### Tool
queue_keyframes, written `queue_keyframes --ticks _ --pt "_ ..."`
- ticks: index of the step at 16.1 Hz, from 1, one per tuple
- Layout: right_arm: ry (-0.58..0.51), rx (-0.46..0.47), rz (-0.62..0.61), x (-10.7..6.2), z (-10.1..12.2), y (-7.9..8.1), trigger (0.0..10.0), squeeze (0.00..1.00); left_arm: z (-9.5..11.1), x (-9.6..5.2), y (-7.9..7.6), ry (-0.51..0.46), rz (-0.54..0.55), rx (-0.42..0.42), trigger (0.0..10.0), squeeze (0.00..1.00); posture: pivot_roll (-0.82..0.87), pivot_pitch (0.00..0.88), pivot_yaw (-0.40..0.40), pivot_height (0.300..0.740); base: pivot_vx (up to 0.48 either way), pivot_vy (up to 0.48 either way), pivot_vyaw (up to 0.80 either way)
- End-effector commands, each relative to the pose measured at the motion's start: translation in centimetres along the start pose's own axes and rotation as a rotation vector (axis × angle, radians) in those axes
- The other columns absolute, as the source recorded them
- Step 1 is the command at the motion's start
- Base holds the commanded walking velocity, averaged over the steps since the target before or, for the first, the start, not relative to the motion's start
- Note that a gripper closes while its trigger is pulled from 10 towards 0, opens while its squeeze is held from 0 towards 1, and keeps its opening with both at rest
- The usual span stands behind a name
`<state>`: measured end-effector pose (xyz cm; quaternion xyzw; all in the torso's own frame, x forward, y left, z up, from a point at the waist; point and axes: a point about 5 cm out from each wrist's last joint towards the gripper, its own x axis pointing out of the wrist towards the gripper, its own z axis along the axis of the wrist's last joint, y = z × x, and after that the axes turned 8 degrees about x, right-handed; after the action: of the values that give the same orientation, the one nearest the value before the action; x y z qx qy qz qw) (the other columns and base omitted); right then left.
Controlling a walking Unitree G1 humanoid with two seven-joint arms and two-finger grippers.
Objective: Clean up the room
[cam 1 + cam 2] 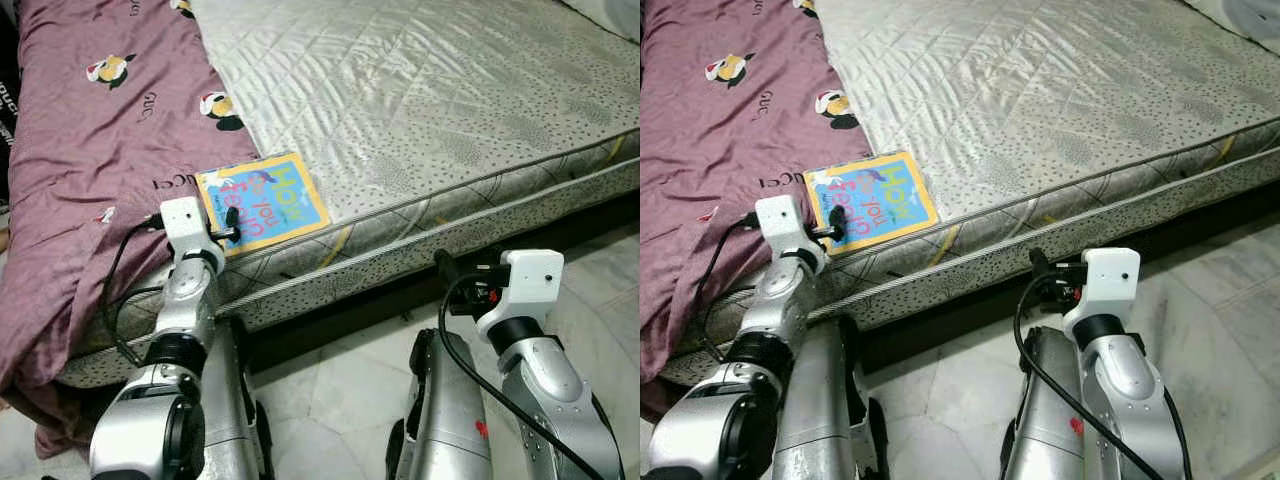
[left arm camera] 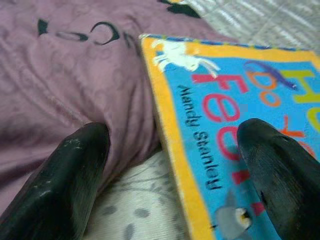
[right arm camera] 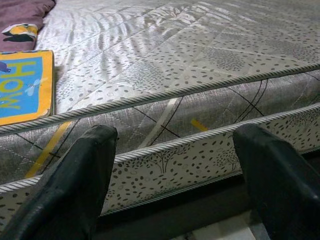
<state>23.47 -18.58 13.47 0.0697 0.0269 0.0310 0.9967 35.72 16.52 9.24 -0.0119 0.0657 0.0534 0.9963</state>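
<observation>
I see that the blue book (image 1: 268, 203) has a thick, straight edge (image 2: 166, 145), so I expect the book to stay stiff and closed when I lift it by its corner.
A blue children's book with a yellow border (image 1: 265, 201) lies flat near the front edge of the grey quilted mattress (image 1: 430, 110), partly on a mauve blanket (image 1: 90, 170). My left gripper (image 1: 228, 235) is at the book's near left corner, open, with the book's edge between its fingers (image 2: 75, 170) in the left wrist view, where the book (image 2: 240, 115) shows close up. My right gripper (image 1: 445, 268) hangs open in front of the mattress side, above the floor, holding nothing. The book's corner (image 3: 25, 85) shows in the right wrist view.
The mauve blanket with cartoon prints covers the bed's left part and drapes over its front corner. Pale marble floor (image 1: 340, 380) lies in front of the bed. A dark gap runs under the bed frame (image 3: 165, 215).
</observation>
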Motion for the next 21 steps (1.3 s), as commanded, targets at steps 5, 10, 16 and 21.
queue_keyframes --ticks 5,10,16,21 --pt "0.003 -0.007 -0.002 0.1 0.0 -0.1 10.0 0.00 -0.9 -1.4 -0.7 0.011 0.071 -0.047 10.0 0.00 -0.22 0.115 0.044 0.460 0.000 0.000 0.00" --pt "0.000 -0.007 0.001 0.4 -0.2 0.0 10.0 0.00 -1.7 -2.2 -0.6 0.057 0.068 -0.097 10.0 0.00 -0.21 0.107 0.051 0.460 0.000 0.000 0.00" --pt "-0.026 -0.036 0.021 0.3 0.5 0.5 10.0 0.00 -2.1 -0.3 1.8 0.170 0.041 -0.187 10.0 0.00 -0.24 0.095 0.046 0.460 0.000 0.000 0.00" --pt "-0.055 -0.055 0.000 1.2 1.2 0.1 10.0 0.00 -2.6 0.1 -0.3 0.253 -0.132 -0.247 10.0 0.00 -0.24 0.075 0.044 0.460 0.000 0.000 0.00"
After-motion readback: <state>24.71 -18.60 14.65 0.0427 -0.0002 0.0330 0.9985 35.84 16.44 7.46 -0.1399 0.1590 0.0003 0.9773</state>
